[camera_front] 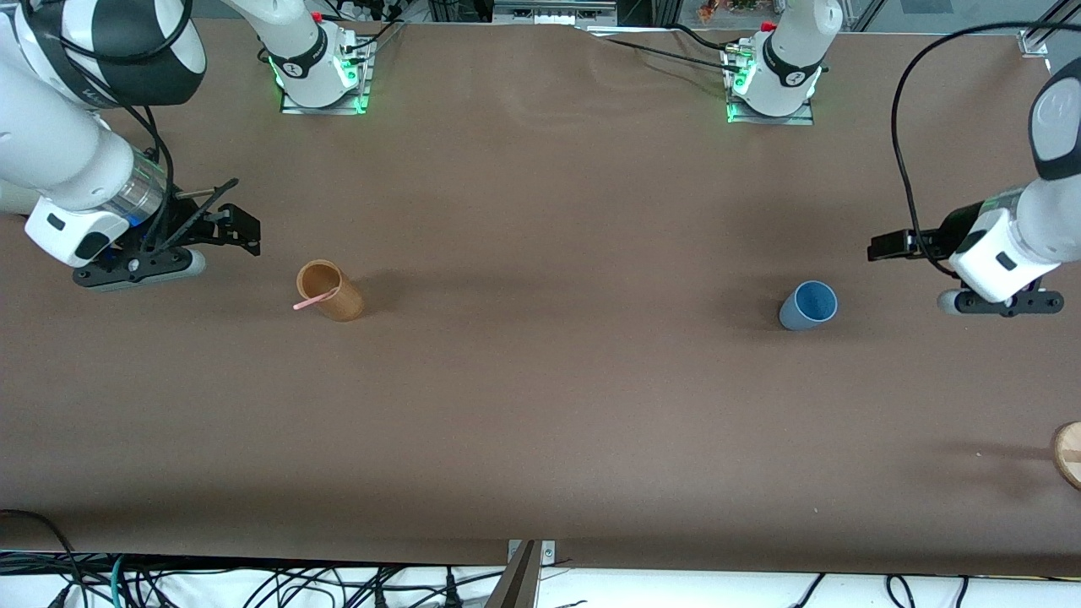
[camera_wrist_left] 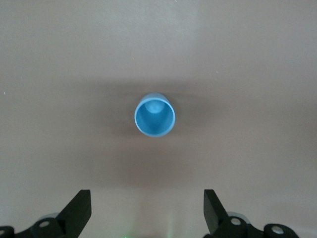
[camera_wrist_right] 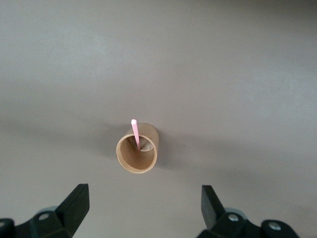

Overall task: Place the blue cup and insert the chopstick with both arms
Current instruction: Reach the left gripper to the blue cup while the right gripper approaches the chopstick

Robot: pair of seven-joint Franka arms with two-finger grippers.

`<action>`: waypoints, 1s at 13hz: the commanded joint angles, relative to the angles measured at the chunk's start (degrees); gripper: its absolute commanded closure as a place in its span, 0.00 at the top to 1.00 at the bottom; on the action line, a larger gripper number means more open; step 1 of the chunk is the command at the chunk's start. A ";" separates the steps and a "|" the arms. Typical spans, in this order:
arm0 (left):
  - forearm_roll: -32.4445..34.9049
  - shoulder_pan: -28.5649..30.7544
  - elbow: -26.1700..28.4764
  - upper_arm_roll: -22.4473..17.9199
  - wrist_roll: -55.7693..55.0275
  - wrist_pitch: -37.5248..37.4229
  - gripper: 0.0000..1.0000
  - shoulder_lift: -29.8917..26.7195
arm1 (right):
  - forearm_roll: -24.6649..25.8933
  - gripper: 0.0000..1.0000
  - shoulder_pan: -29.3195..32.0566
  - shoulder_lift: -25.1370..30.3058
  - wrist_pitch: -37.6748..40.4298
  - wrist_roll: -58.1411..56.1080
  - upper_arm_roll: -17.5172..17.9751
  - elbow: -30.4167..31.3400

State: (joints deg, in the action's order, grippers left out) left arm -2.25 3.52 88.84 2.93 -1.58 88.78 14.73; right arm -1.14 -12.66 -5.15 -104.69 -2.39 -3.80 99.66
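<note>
The tip of the pink chopstick pokes out over the holder's rim [camera_front: 315, 298] toward my open right gripper, so I should continue to move closer until my fingers are on both sides of that tip [camera_front: 299, 305].
The blue cup [camera_front: 808, 306] [camera_wrist_left: 154, 115] stands upright, mouth up, on the brown table toward the left arm's end. My left gripper [camera_front: 887, 247] [camera_wrist_left: 147, 196] hangs open over bare table beside it, apart from it and holding nothing. Toward the right arm's end stands a tan-brown holder [camera_front: 329, 290] [camera_wrist_right: 137, 153]. The pink chopstick [camera_front: 312, 301] [camera_wrist_right: 134, 131] leans inside it, its tip sticking out over the rim. My right gripper [camera_front: 241, 224] [camera_wrist_right: 144, 191] is open and empty over the table beside the holder.
A round wooden piece [camera_front: 1068, 454] lies at the left arm's end of the table, nearer to the front camera than the blue cup. Both arm bases [camera_front: 321, 67] [camera_front: 773, 76] stand along the table's edge farthest from the camera.
</note>
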 commanded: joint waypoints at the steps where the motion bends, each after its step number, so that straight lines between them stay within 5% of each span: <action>1: 1.03 0.61 3.26 0.49 0.61 5.51 1.00 1.70 | -0.35 1.00 0.09 2.69 -3.76 -0.86 0.11 4.92; 6: 1.02 0.61 12.22 1.72 0.09 18.43 1.00 3.03 | -0.35 1.00 0.09 2.69 -12.81 -0.86 0.20 11.86; 10: 1.64 0.61 15.04 5.58 -5.70 21.88 1.00 3.73 | -0.35 1.00 0.09 2.51 -20.36 -0.86 0.46 17.14; 13: 7.34 0.96 19.69 7.87 -7.29 28.00 1.00 3.21 | -0.27 1.00 0.00 1.81 -25.63 -0.16 1.34 20.04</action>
State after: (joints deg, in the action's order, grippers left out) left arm 2.02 3.72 104.51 9.40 -7.63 112.69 19.29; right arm -1.14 -12.76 -4.73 -126.82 -2.44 -3.43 116.44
